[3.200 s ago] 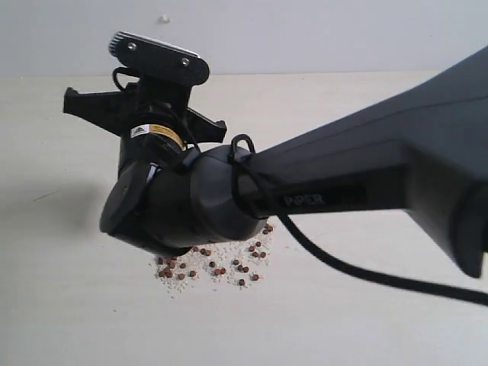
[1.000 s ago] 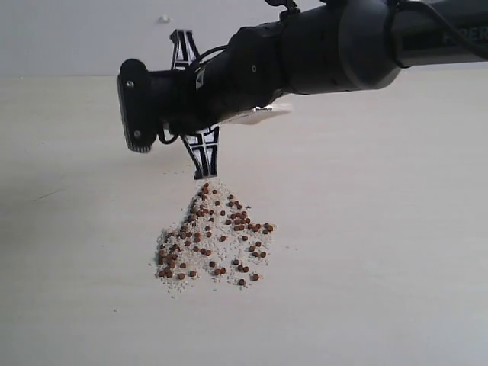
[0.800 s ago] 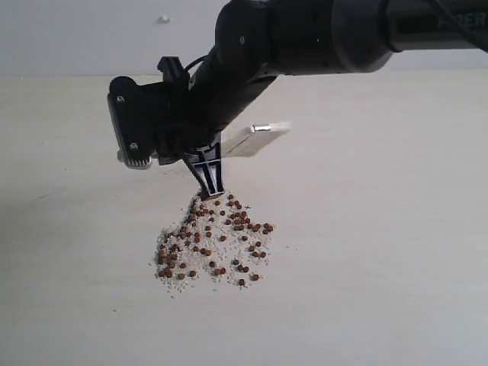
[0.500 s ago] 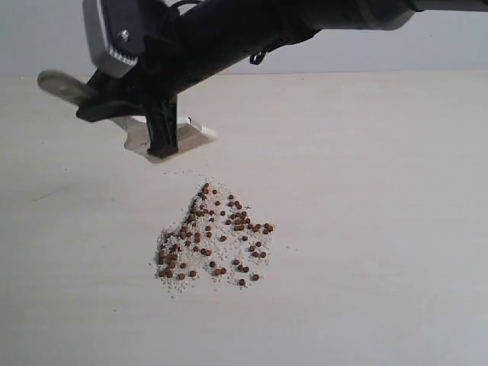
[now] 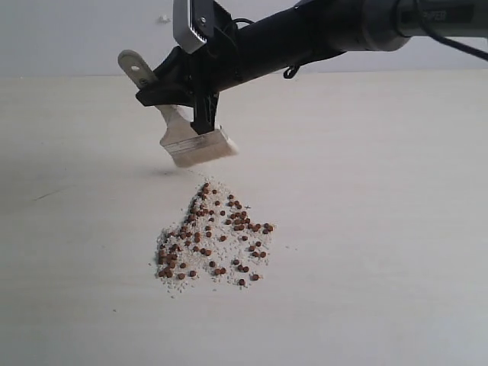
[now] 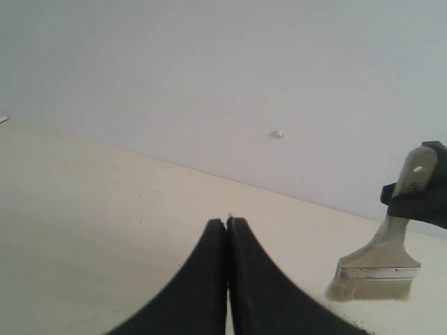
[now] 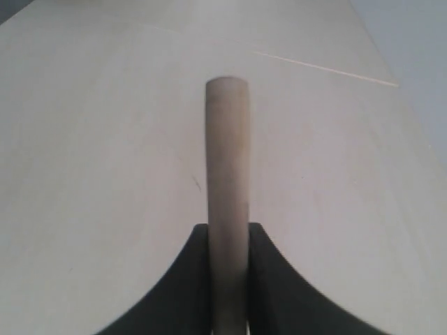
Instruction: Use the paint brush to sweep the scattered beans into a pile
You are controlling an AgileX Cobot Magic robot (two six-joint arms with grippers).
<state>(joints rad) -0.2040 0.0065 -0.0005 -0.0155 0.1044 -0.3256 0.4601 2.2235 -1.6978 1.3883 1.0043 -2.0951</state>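
The far tip of the beans (image 5: 203, 189) sticks out under the paint brush's raised bristles, so my right gripper should bring the paint brush down behind that tip (image 5: 195, 176) and sweep it in.
The paint brush (image 5: 181, 131) hangs tilted over the table, with its white bristles (image 5: 204, 155) just above and behind the far tip of the beans. My right gripper (image 5: 177, 105) is shut on its pale handle (image 7: 227, 153), and the holed handle end sticks out up and to the left. The reddish-brown beans (image 5: 210, 238), mixed with whitish grains, lie in a loose triangular pile on the table. My left gripper (image 6: 228, 222) is shut with nothing in it. It is low over bare table and sees the brush (image 6: 379, 265) off to one side. It does not show in the exterior view.
The pale wooden table (image 5: 366, 229) runs back to a grey wall with a small white speck (image 5: 164, 18). The right arm (image 5: 335, 30) stretches in from the upper right. A faint scratch (image 5: 46, 195) marks the table at the left.
The right arm has swung off the beans and turned. The brush has gone from being hidden by the arm low over the beans to hanging bristles-down behind the pile. The beans have not moved over the last second.
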